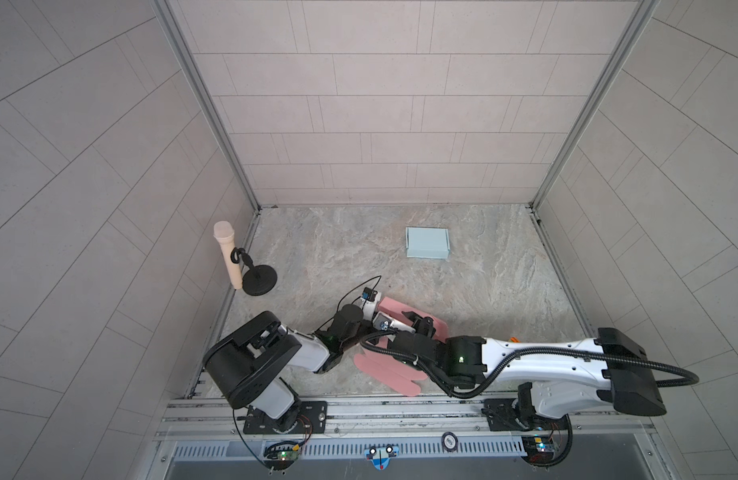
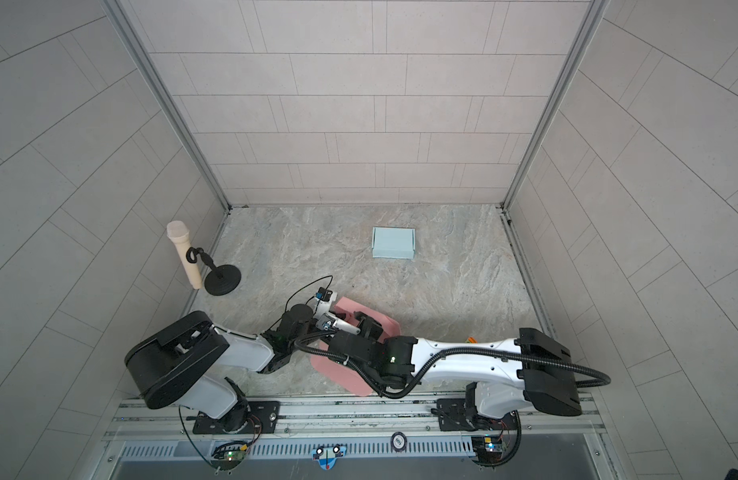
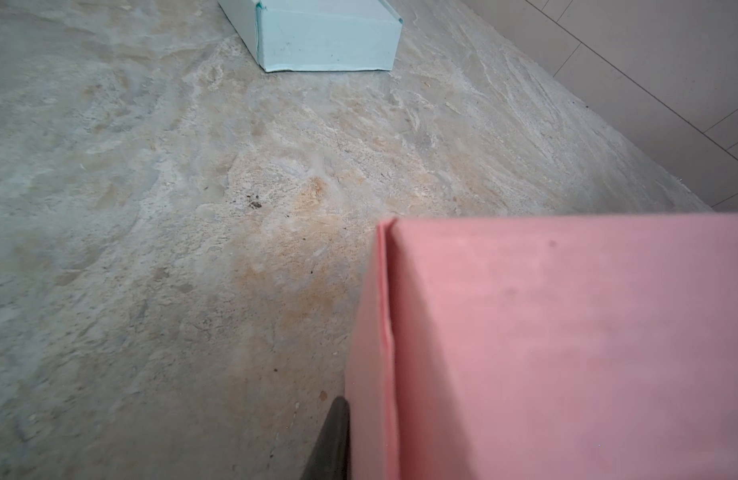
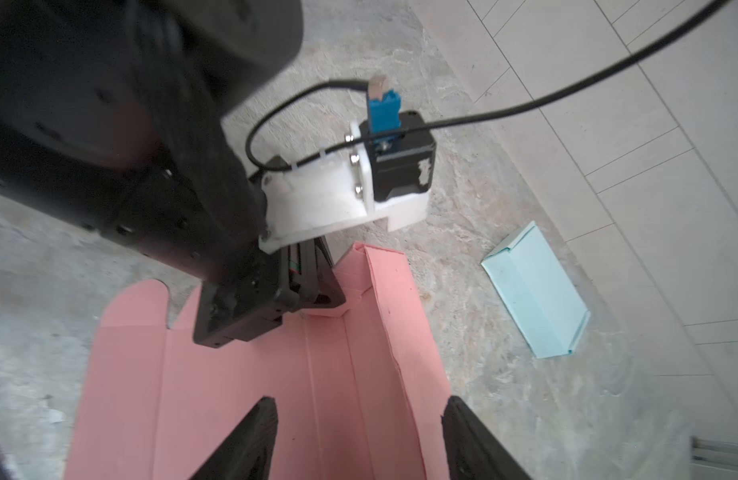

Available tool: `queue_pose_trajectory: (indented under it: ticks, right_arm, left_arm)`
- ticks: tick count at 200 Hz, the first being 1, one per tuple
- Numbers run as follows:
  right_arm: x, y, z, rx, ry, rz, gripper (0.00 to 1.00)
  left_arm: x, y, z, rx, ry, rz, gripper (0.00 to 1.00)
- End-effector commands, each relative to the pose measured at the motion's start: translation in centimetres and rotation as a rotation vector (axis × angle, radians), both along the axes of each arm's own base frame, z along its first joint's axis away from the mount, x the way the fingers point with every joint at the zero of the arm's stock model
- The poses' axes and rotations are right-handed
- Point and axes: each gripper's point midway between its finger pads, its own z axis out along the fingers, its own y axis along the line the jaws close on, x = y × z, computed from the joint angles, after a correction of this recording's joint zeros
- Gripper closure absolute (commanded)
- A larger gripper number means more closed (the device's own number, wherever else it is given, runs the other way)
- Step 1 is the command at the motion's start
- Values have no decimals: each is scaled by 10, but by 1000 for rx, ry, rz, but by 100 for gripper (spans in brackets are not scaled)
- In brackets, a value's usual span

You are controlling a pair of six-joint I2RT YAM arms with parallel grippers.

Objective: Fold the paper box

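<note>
Next, I pinch the long side's end [image 4: 386, 265] with my right gripper where the pink box's corner seam [image 3: 390, 260] gapes open beside my left gripper, while my left gripper holds the box steady.
The pink paper box [image 1: 394, 306] [image 2: 345, 306] lies partly folded near the table's front middle, with flat flaps [image 1: 386, 372] spread toward the front edge. My left gripper [image 4: 317, 291] is shut on one upright end wall of the pink box [image 3: 566, 340]; one finger [image 3: 332, 440] presses the wall's outer face, and the other finger is hidden behind the wall. My right gripper [image 4: 359, 403] [image 1: 419, 322] hovers open over the box [image 4: 338, 374]. Its fingers straddle the long raised side wall without touching it.
A folded light blue box [image 1: 427, 243] [image 2: 393, 243] [image 3: 326, 37] [image 4: 537, 295] sits at the back middle of the marble table. A beige microphone [image 1: 228, 257] on a black round stand [image 1: 259, 281] stands at the left edge. Tiled walls enclose three sides.
</note>
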Motion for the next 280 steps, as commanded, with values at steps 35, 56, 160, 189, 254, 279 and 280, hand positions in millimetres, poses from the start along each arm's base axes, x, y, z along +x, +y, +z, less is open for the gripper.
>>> queue_pose_trajectory:
  ticks: [35, 56, 160, 189, 254, 279, 280]
  right_arm:
    - [30, -38, 17, 442, 262, -230, 36]
    - [45, -38, 10, 514, 359, -278, 37]
    - [66, -7, -58, 585, 604, -323, 39]
    - [66, -7, -70, 617, 661, -336, 43]
    - [62, -3, -75, 603, 698, -322, 49]
    - [61, 1, -71, 613, 707, -296, 51]
    - [61, 2, -71, 613, 707, -296, 51]
  left_arm:
    - [-5, -5, 2, 61, -40, -4, 86]
    - [-6, -6, 3, 67, -45, -7, 85]
    - [-9, -8, 6, 110, -79, -7, 84]
    - [-6, -7, 5, 108, -85, 12, 79]
    - [6, -21, 25, 59, -132, 12, 69]
    - [10, -27, 25, 58, -133, -2, 72]
    - [10, -27, 25, 58, -133, -4, 72]
